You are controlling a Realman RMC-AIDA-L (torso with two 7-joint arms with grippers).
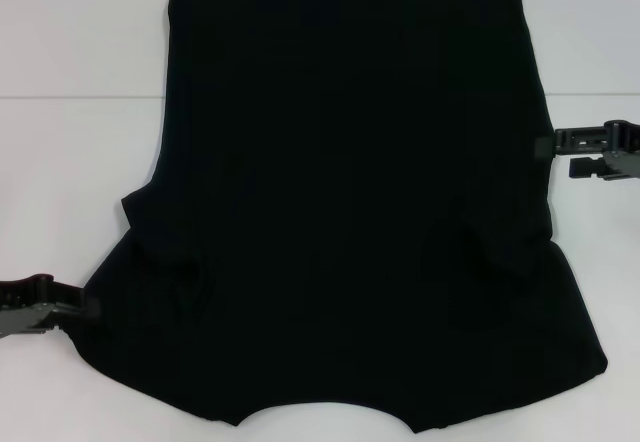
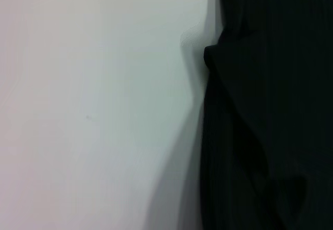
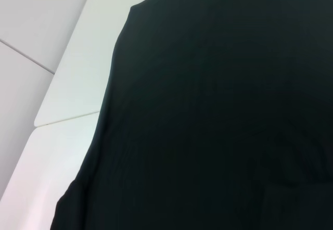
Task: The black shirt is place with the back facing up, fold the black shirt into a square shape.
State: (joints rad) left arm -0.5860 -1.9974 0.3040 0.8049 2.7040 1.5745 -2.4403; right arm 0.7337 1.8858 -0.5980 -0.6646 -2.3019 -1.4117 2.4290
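Observation:
With my left gripper at one near corner of the shirt, my right gripper next leaves the shirt's side edge point(image 1: 549, 190) and takes the shirt's other near corner point(image 1: 588, 355) before folding.
The black shirt point(image 1: 350, 192) lies spread flat on the white table point(image 1: 80, 142), its plain side up and its neck opening at the near edge. Both short sleeves look tucked in over the body, leaving soft folds on either side. My left gripper point(image 1: 78, 309) sits low at the shirt's near left corner, touching the cloth edge. My right gripper point(image 1: 556, 156) is above the shirt's right edge, about halfway up, open, with one finger point(image 1: 545, 144) over the cloth. The left wrist view shows the shirt's edge point(image 2: 260, 126) beside bare table. Black cloth point(image 3: 218, 115) fills most of the right wrist view, with white table at its left.
White tabletop point(image 2: 93, 110) surrounds the shirt on the left and right. A seam line point(image 1: 70, 97) crosses the table at the far left. The shirt's far hem reaches close to the table's back.

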